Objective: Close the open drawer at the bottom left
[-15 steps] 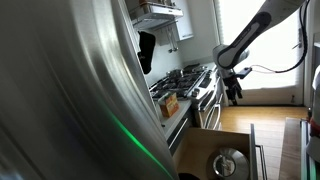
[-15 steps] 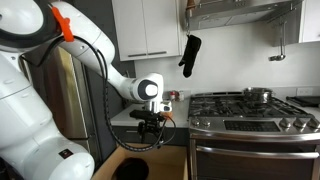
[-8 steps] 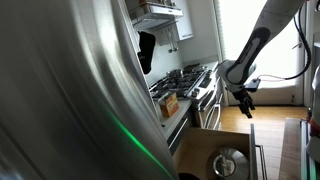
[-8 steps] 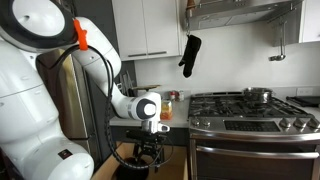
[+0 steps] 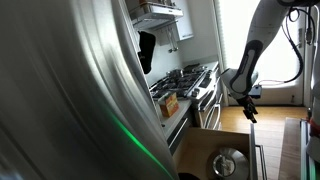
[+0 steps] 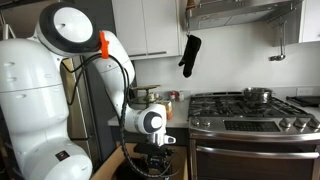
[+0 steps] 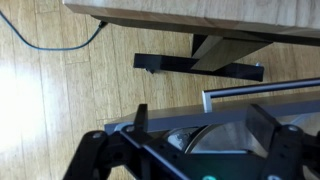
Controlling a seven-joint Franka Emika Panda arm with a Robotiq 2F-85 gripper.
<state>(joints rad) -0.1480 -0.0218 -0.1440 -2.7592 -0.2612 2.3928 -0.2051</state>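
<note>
My gripper will push the drawer (image 5: 204, 146), and the drawer will slide straight in until its front is flush, because the steel lids (image 5: 228, 162) lie low between its sides.
The drawer (image 5: 222, 158) stands pulled out at the bottom of the cabinet, with light wood inside and round steel lids in it. In the wrist view its grey front edge (image 7: 170, 121) and long bar handle (image 7: 258, 91) lie just below my fingers, with steel lids (image 7: 205, 140) behind. My gripper (image 7: 202, 125) is open and empty, its fingers spread over the drawer front. In both exterior views the gripper (image 5: 248, 110) (image 6: 155, 165) hangs low, above the drawer's outer end.
A steel gas stove (image 6: 255, 120) with an oven door stands beside the drawer; it also shows at mid-picture (image 5: 190, 80). A large steel surface (image 5: 70, 100) fills the foreground. A wooden table edge (image 7: 200, 12) on a black stand (image 7: 190, 63) lies over the wood floor (image 7: 60, 90).
The arm has swung lower and further out from the cabinet, bringing the gripper down to the drawer's front. The drawer has not moved.
</note>
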